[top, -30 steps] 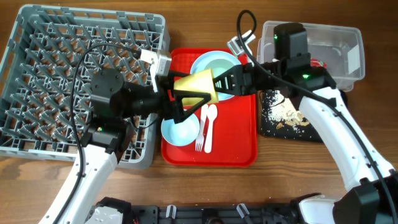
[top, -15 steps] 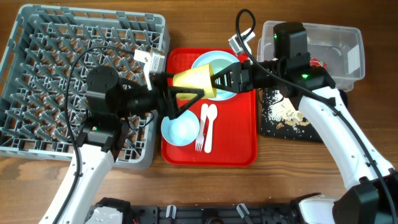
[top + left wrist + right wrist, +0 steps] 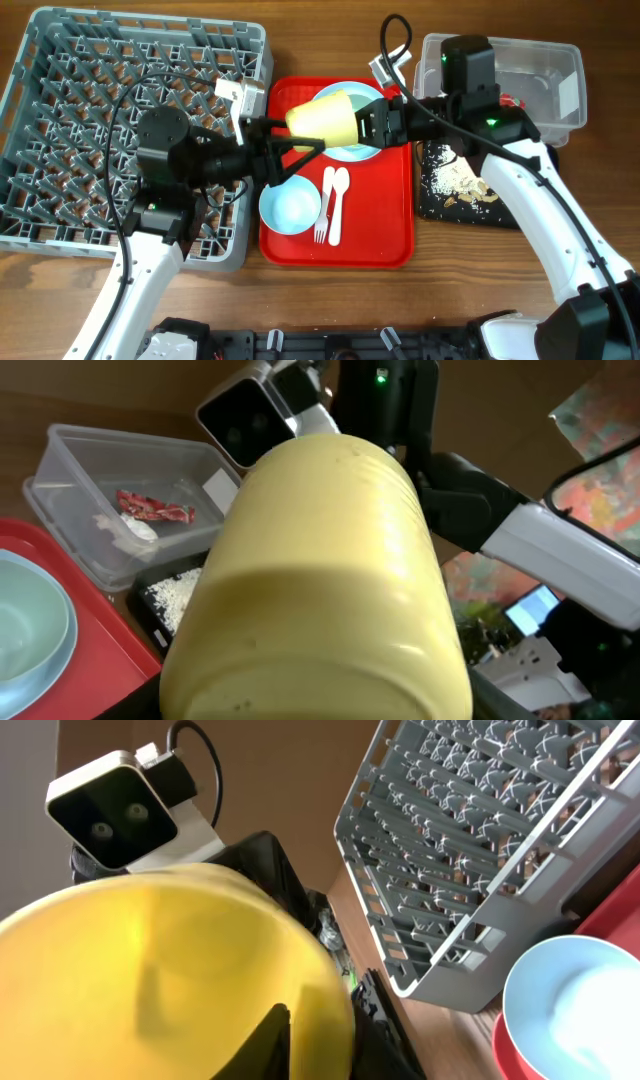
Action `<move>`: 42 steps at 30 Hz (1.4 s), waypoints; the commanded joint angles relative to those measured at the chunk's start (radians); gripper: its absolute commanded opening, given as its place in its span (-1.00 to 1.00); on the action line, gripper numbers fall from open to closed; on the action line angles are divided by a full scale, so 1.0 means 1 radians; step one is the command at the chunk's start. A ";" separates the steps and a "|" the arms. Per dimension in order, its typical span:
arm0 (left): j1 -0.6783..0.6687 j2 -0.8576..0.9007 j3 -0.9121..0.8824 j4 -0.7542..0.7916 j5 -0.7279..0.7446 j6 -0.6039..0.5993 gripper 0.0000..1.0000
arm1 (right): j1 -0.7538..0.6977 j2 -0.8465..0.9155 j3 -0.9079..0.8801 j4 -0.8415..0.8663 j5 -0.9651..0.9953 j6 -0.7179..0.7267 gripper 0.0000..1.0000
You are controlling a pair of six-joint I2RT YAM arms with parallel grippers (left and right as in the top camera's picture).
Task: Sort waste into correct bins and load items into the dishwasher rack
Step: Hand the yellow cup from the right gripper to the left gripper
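Note:
My right gripper has the small yellow cup by its rim, away from the dishwasher rack. My left gripper should grasp the cup's base and load it opening-down.
The small yellow cup lies on its side in the air above the red serving tray. My right gripper is shut on its rim, with one finger inside the cup. My left gripper is open, its fingers spread around the cup's base from the left. The pale blue bowl, white fork and spoon and pale green bowl on the blue plate sit on the tray. The grey dishwasher rack is at the left.
The clear tub at the back right holds the red-and-white wrapper and white tissue. The black tray in front of it holds rice crumbs. Both arms cross over the red tray.
The left arm has drawn back a little to the left. The cup has turned a little in the right gripper and tilted.

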 commanded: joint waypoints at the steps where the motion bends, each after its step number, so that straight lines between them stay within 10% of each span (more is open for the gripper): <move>1: 0.010 0.008 0.006 -0.005 -0.062 0.002 0.15 | 0.012 0.000 0.003 0.001 -0.056 -0.011 -0.51; 5: 0.010 0.008 0.006 -0.005 -0.062 0.002 0.18 | 0.012 0.000 0.003 0.001 -0.056 -0.011 -0.51; 8: 0.010 0.008 0.006 -0.005 -0.061 0.002 0.36 | 0.012 0.000 0.003 0.001 -0.056 -0.010 -0.91; 23: 0.010 0.008 0.006 0.020 -0.107 0.001 0.78 | 0.033 0.000 0.003 -0.040 -0.079 -0.020 -0.92; 28: 0.007 0.008 0.006 0.019 -0.077 0.001 0.24 | 0.038 0.000 0.003 -0.037 -0.079 -0.031 -0.91; 38: 0.008 0.008 0.006 -0.006 -0.069 0.001 -0.02 | 0.038 0.000 0.003 -0.023 -0.055 -0.031 -0.50; 42: 0.011 0.008 0.006 -0.082 -0.100 0.051 -0.57 | 0.031 0.000 0.003 -0.020 -0.048 -0.034 -0.19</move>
